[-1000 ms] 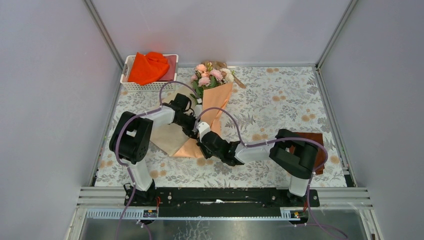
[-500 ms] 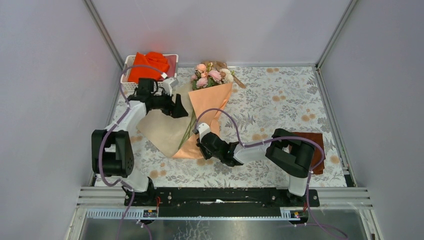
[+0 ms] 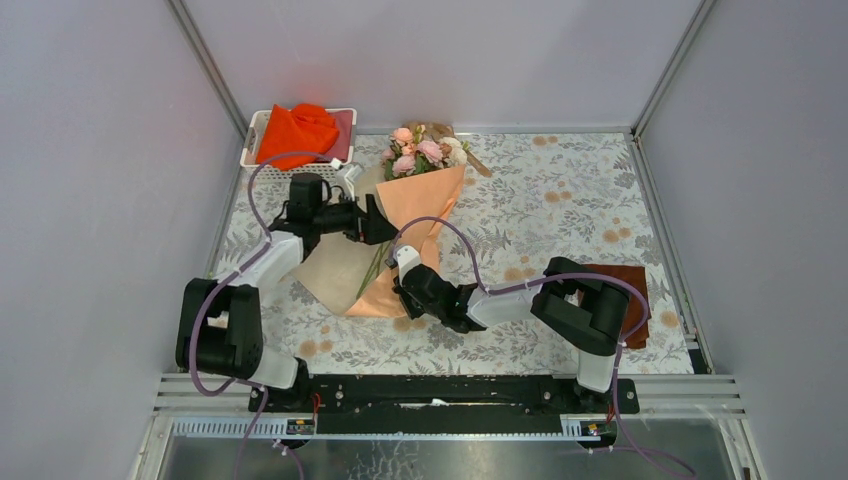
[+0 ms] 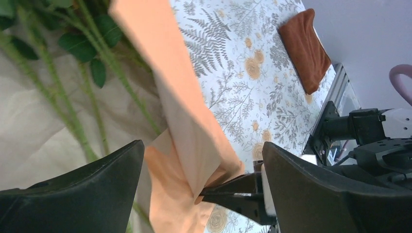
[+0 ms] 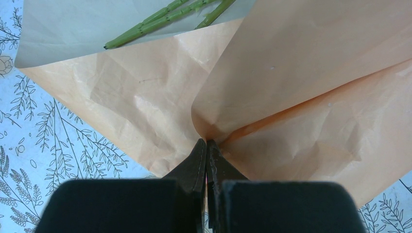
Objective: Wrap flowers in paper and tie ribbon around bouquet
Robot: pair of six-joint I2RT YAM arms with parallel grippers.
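Note:
The paper's fold bunches at its lower end (image 4: 213, 164) beside the stems, so the robot's left gripper should hold the loose edge of the fold while the right gripper takes the paper's outer edge (image 4: 238, 166).
The flowers (image 3: 425, 150), pink and cream blooms, lie at the back of the mat with their green stems (image 4: 63, 107) running down the paper (image 3: 420, 215). The peach-orange sheet is folded over from the right, and its pale left flap (image 3: 335, 265) lies flat. My left gripper (image 3: 383, 224) hovers over the stems beside the fold, wide open and holding nothing (image 4: 204, 194). My right gripper (image 3: 402, 288) is shut on the fold's lower end (image 5: 206, 143). A tan strip, probably the ribbon (image 3: 476, 160), shows behind the blooms.
A white basket (image 3: 262, 172) holding bright orange-red cloth (image 3: 298, 133) stands at the back left. A brown cloth (image 3: 628, 285) lies by the right arm's elbow. The grey leaf-patterned mat (image 3: 560, 190) covers the table, and grey walls close it in.
My left gripper opened and let go of the paper, then rose. The left flap has fallen flat. The right gripper has not moved.

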